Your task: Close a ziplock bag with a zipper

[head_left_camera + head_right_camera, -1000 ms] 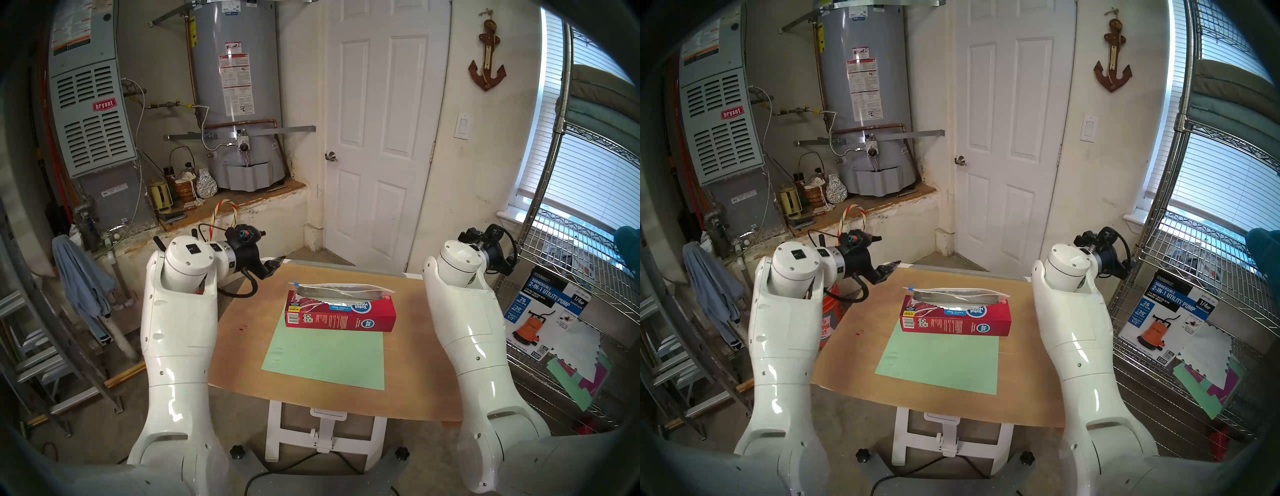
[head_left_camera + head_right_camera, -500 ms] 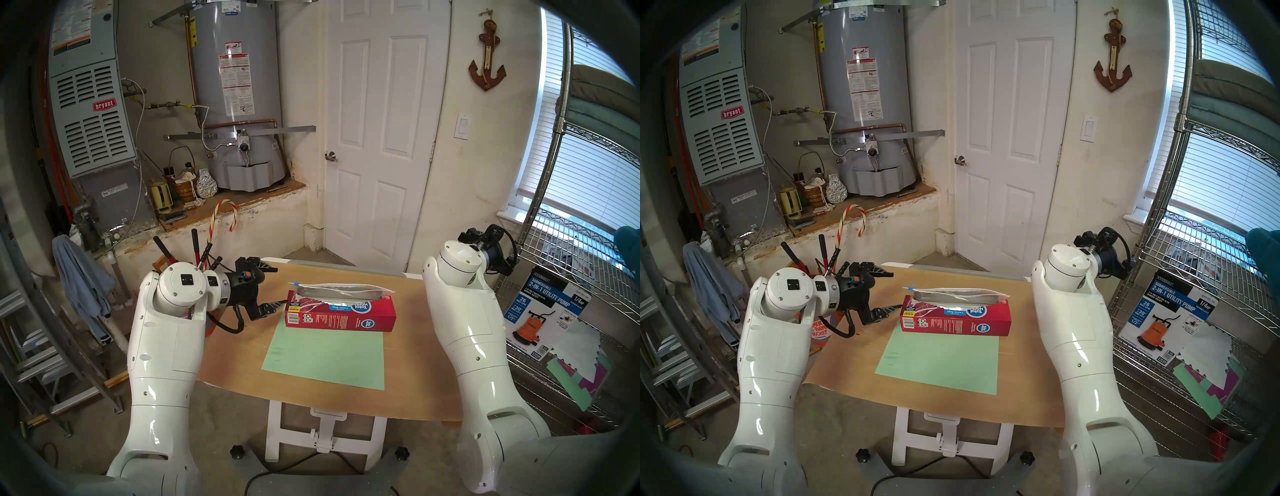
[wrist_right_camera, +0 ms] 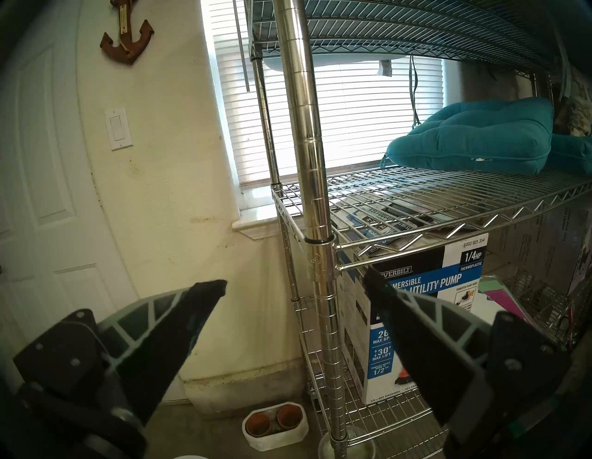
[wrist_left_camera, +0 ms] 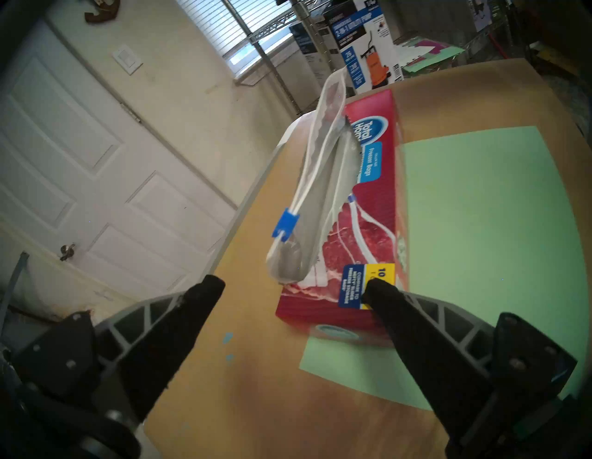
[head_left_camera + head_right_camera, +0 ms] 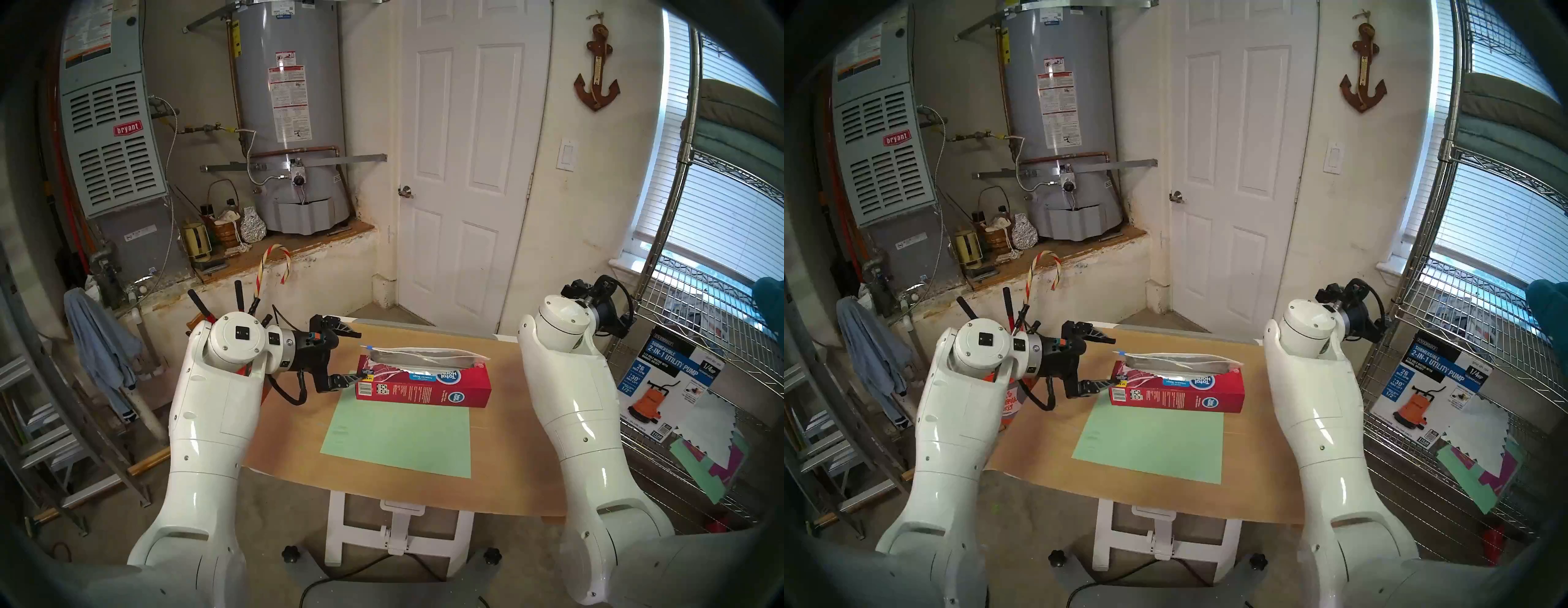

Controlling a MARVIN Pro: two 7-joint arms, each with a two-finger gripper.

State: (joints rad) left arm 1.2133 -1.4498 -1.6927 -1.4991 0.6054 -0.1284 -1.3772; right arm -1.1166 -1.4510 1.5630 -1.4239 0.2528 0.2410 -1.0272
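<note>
The bag's white top strip (image 5: 429, 354) is open beyond the blue zipper (image 5: 368, 348), so the zipper should slide all the way to the far end of the bag when I pull it.
The clear ziplock bag (image 5: 424, 354) stands mouth-up out of a red box (image 5: 424, 384) at the back of the table, its top gaping. Its blue zipper (image 5: 369, 347) sits at the bag's left end, also clear in the left wrist view as the zipper (image 4: 285, 224) on the bag (image 4: 320, 179). My left gripper (image 5: 359, 355) is open at the box's left end, straddling the zipper's height. Its near fingertip (image 4: 376, 288) touches the box (image 4: 378, 224). My right gripper (image 3: 294, 283) is open and empty, off the table's right side, facing a wire shelf.
A green paper sheet (image 5: 399, 433) lies on the brown table (image 5: 288, 441) in front of the box. The chrome wire shelf (image 3: 314, 192) with a pump carton (image 3: 426, 288) stands close ahead of the right gripper. A bucket of tools stands left of the table.
My left arm has swung down and in toward the box's left end, its open jaws turned to face the zipper. The box and bag have shifted slightly right. The right arm has not moved.
</note>
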